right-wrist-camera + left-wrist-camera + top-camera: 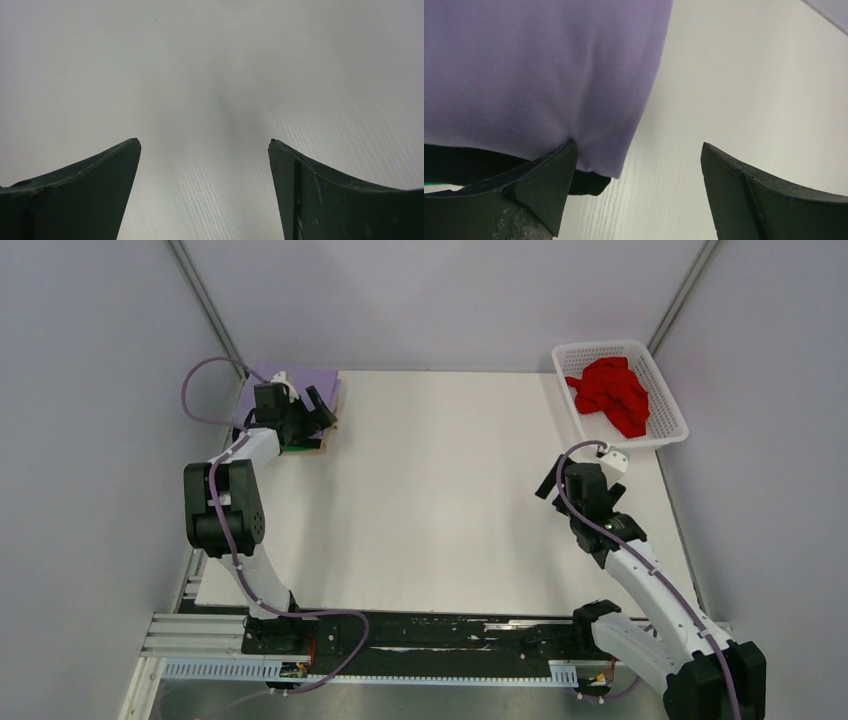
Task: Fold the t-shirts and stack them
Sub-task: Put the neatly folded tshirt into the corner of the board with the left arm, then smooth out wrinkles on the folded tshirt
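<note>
My left gripper has its fingers on either side of the lavender t-shirt's corner [615,171], but black shows wider farther along the t-shirt's hem. I should lift and press the hem nearer the wall [454,140].
A folded lavender t-shirt [305,383] tops a stack at the table's far left corner. A black t-shirt [474,167] lies under the lavender t-shirt [539,75], and a sliver of green [298,448] peeks out at the stack's near edge. My left gripper [310,412] hovers open over the stack's near right corner. In the left wrist view, one finger of the left gripper [636,147] is against the lavender hem and the other is over bare table. A crumpled red t-shirt [612,395] lies in the basket. My right gripper [565,478] [204,142] is open above bare table, holding nothing.
A white latticed basket [668,410] stands at the far right corner, just beyond the right arm. Grey walls close in the table on the left, back and right. The white tabletop [440,490] stretches between the two arms.
</note>
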You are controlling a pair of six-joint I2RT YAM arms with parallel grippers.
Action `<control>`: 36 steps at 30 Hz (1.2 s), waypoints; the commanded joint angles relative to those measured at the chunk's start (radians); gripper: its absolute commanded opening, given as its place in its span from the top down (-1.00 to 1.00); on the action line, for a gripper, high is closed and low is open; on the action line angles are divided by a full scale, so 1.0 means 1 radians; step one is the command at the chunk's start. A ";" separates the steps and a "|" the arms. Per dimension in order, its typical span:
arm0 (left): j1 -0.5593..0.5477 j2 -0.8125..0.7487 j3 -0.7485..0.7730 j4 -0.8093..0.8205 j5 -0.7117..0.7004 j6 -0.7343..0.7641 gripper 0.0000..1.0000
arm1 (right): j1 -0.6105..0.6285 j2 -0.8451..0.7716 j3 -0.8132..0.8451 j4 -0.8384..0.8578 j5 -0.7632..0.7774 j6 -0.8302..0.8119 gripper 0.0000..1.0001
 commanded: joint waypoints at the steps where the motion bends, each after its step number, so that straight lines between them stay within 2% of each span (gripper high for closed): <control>1: -0.013 0.006 -0.097 0.158 0.008 -0.085 -1.00 | -0.005 0.037 0.025 0.010 -0.008 -0.027 -1.00; 8: -0.020 0.039 -0.145 0.216 0.011 -0.106 -1.00 | -0.004 0.054 0.031 0.006 -0.010 -0.027 -1.00; 16: -0.029 -0.169 -0.131 0.178 -0.059 -0.062 -1.00 | -0.005 0.001 0.029 -0.006 -0.015 -0.020 -1.00; 21: -0.008 -0.223 -0.056 0.117 -0.094 -0.043 -1.00 | -0.005 -0.017 0.023 -0.008 0.002 -0.012 -1.00; 26: 0.030 -0.159 0.009 0.111 -0.119 -0.054 -1.00 | -0.005 -0.005 0.028 -0.008 0.005 -0.012 -1.00; 33: 0.134 0.004 0.038 0.257 -0.043 -0.145 -1.00 | -0.005 0.028 0.035 -0.017 0.012 -0.009 -1.00; 36: 0.164 0.081 0.061 0.258 -0.038 -0.160 -1.00 | -0.005 0.050 0.033 -0.017 0.009 0.005 -1.00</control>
